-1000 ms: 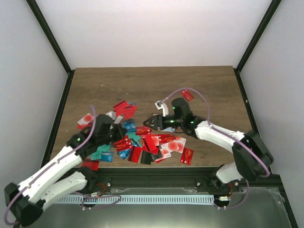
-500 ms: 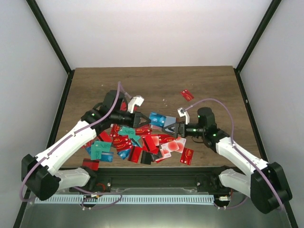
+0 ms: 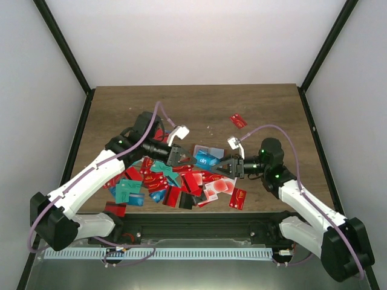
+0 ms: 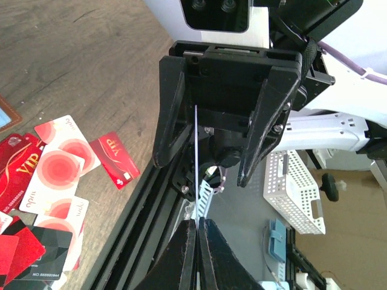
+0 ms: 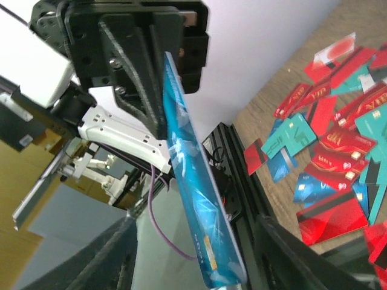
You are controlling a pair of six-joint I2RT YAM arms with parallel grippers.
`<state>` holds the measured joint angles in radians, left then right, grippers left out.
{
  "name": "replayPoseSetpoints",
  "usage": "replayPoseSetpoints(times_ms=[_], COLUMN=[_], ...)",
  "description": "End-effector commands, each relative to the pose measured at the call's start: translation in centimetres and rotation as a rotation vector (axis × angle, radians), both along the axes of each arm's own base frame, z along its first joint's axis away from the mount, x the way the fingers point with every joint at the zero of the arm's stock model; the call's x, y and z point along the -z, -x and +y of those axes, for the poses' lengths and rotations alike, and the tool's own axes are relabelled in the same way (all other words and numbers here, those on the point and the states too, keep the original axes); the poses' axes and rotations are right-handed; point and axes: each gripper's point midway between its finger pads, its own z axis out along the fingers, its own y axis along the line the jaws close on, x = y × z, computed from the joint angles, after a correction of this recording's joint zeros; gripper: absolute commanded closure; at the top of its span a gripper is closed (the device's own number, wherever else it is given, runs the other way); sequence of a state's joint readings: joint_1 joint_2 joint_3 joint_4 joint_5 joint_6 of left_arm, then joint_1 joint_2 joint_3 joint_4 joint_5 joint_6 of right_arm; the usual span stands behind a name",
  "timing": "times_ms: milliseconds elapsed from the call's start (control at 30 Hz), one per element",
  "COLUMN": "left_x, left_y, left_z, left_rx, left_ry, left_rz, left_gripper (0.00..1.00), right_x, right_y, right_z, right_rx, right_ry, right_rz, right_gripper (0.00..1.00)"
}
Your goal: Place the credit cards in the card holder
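Observation:
I should use my left gripper to pull the blue card clear and take it to the card holder [image 3: 214,152], because the blue card's loose end [image 5: 220,273] is between my right gripper's open fingers.
My left gripper [image 3: 179,154] is shut on one end of a blue credit card [image 3: 205,159] and holds it on edge above the pile. In the left wrist view the card [image 4: 196,157] is a thin line rising from the shut fingertips [image 4: 188,241]. My right gripper [image 3: 227,166] faces it, open. In the right wrist view the card [image 5: 193,187] hangs between the spread fingers [image 5: 115,254], touching neither. More credit cards [image 3: 181,181], mostly red, lie scattered below. A brown-edged, pale blue corner [image 4: 5,115] at the left wrist view's edge may be the card holder.
A lone red card [image 3: 238,121] lies behind the right part of the pile and another [image 3: 237,198] near the front rail. The black front rail [image 3: 199,226] runs along the table's near edge. Bare wood [image 3: 199,103] stretches behind the pile.
The left arm rose over the pile and moved a little to the right, carrying the blue card. The right arm drew back to the right and now faces the card's free end.

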<state>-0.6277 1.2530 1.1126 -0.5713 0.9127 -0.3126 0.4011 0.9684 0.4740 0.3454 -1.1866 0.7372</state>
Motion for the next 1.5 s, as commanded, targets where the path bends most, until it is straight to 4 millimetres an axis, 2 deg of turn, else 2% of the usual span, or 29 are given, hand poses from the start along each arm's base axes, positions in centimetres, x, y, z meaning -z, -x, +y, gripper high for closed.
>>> replayPoseSetpoints(times_ms=[0,333,433,467,533,633,700,733,800,900,1000,1100,1333,1467], left_x=[-0.5,0.2,0.2,0.1,0.0,-0.6,-0.8,-0.9,-1.1,-2.6,-4.3,-5.3,-6.9,-6.7], left_y=[0.8,1.4,0.8,0.1,-1.6,-3.1,-4.0,-4.5,-5.3,-5.9,-6.5,-7.0,-7.6,-8.1], left_z=[0.0,0.1,-0.2,-0.3,-0.4,-0.5,-0.3,-0.1,0.2,0.1,-0.2,-0.4,-1.7,-2.5], left_rx=[0.057,0.088,0.065,0.030,-0.068,-0.163,-0.227,-0.258,-0.323,-0.372,-0.392,-0.400,-0.362,-0.358], left_ry=[0.032,0.027,0.032,0.023,0.024,0.071,0.091,0.107,0.137,0.262,0.403,0.500,0.589,0.587], left_rz=[0.000,0.026,0.020,0.010,-0.012,-0.034,-0.054,-0.065,-0.077,-0.071,-0.064,-0.055,-0.062,-0.049], left_gripper=[0.96,0.96,0.95,0.90,0.60,0.32,0.21,0.20,0.19,0.21,0.27,0.36,0.47,0.60], right_x=[-2.0,-1.7,-1.7,-1.8,-2.1,-2.5,-2.9,-3.1,-3.4,-4.1,-5.1,-6.0,-7.3,-7.9], right_y=[0.7,0.5,0.4,0.3,-0.2,-1.0,-1.6,-2.0,-2.6,-3.6,-4.5,-5.5,-6.7,-6.9], right_z=[-0.3,-0.3,-0.3,-0.3,-0.3,-0.4,-0.5,-0.6,-0.7,-1.0,-1.2,-1.5,-1.4,-1.4], right_rx=[-0.042,-0.032,-0.027,-0.021,0.008,0.066,0.106,0.134,0.176,0.237,0.283,0.330,0.379,0.400], right_ry=[-0.043,-0.029,-0.031,-0.033,-0.037,-0.060,-0.083,-0.095,-0.123,-0.168,-0.217,-0.266,-0.331,-0.360], right_rz=[-0.063,-0.063,-0.059,-0.056,-0.043,-0.014,0.005,0.015,0.030,0.054,0.054,0.066,0.082,0.071], right_gripper=[0.50,0.97,0.99,0.99,0.99,0.99,0.99,0.99,0.99,0.99,0.99,0.99,0.99,0.99])
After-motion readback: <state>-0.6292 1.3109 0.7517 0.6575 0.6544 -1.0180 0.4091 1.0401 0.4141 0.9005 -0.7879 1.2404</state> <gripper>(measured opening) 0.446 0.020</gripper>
